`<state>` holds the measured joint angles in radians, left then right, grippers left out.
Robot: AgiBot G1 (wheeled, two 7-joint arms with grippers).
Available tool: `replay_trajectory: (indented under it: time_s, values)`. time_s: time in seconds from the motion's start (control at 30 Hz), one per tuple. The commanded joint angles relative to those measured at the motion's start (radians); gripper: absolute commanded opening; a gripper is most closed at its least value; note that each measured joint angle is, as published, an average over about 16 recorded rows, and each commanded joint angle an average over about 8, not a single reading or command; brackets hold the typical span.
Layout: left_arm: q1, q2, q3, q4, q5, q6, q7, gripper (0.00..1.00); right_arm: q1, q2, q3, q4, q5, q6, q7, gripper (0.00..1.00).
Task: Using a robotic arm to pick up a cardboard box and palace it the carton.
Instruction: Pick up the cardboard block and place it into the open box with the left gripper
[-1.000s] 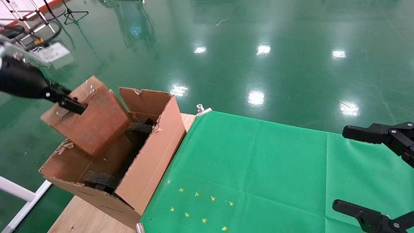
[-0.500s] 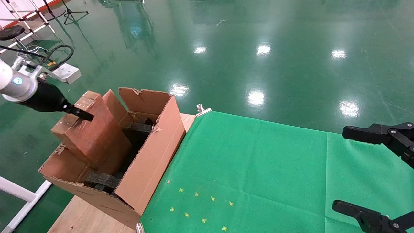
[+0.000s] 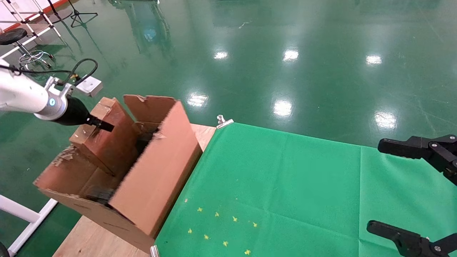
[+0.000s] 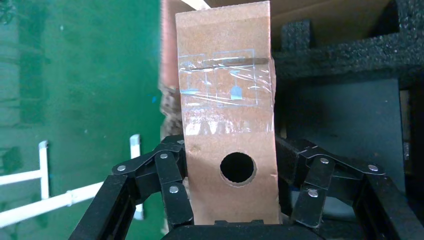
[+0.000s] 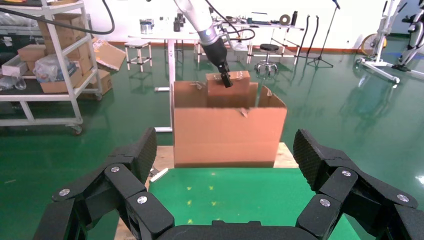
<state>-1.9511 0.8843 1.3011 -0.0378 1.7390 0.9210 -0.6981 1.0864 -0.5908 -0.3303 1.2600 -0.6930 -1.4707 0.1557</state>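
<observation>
The small cardboard box (image 3: pixel 114 143) is lined up along the carton's long side, so my left gripper goes on lowering it until it goes below the carton's rim (image 3: pixel 64 155) before it lets go.
The white robotic arm's left gripper (image 3: pixel 102 125) is shut on the small cardboard box (image 3: pixel 107 146), gripping its top narrow end. The box stands tilted, partly sunk in the large carton (image 3: pixel 157 178) at the table's left end. In the left wrist view the black fingers (image 4: pixel 172 175) clamp both sides of the box (image 4: pixel 227 125), whose taped narrow face and round hole face the camera. Black foam (image 4: pixel 345 50) lies inside the carton beside it. My right gripper (image 3: pixel 396 189) is open and empty at the right edge, and it also shows in its own wrist view (image 5: pixel 225 160).
The green cloth (image 3: pixel 285 185) covers the table right of the carton, with small yellow marks (image 3: pixel 221 225) near the front. A metal clip (image 3: pixel 223 121) holds the cloth's far corner. Bare wood (image 3: pixel 93 239) shows under the carton. Shelves and stands line the far floor (image 5: pixel 50 65).
My left arm has lowered the cardboard box from above the carton down into it. The carton has shifted and tilted, so its right wall now hides most of the foam.
</observation>
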Motion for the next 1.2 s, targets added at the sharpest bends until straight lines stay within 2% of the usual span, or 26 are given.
replay_trajectory:
  time_s: [0.03, 0.4, 0.67, 1.2]
  values:
    - [0.016, 0.002, -0.001, 0.009, -0.002, -0.025, 0.001, 0.00, 0.000, 0.000, 0.000, 0.000, 0.000, 0.000, 0.000, 1.00]
    - [0.003, -0.007, -0.004, 0.024, -0.008, 0.097, 0.027, 0.00, 0.000, 0.000, 0.000, 0.000, 0.000, 0.000, 0.000, 1.00]
    - [0.031, -0.014, 0.003, 0.038, 0.003, 0.184, 0.043, 0.00, 0.000, 0.000, 0.000, 0.000, 0.000, 0.000, 0.000, 1.00]
    - [0.068, -0.017, -0.004, 0.020, -0.006, 0.082, 0.079, 0.00, 0.000, 0.000, 0.000, 0.000, 0.000, 0.000, 0.000, 1.00]
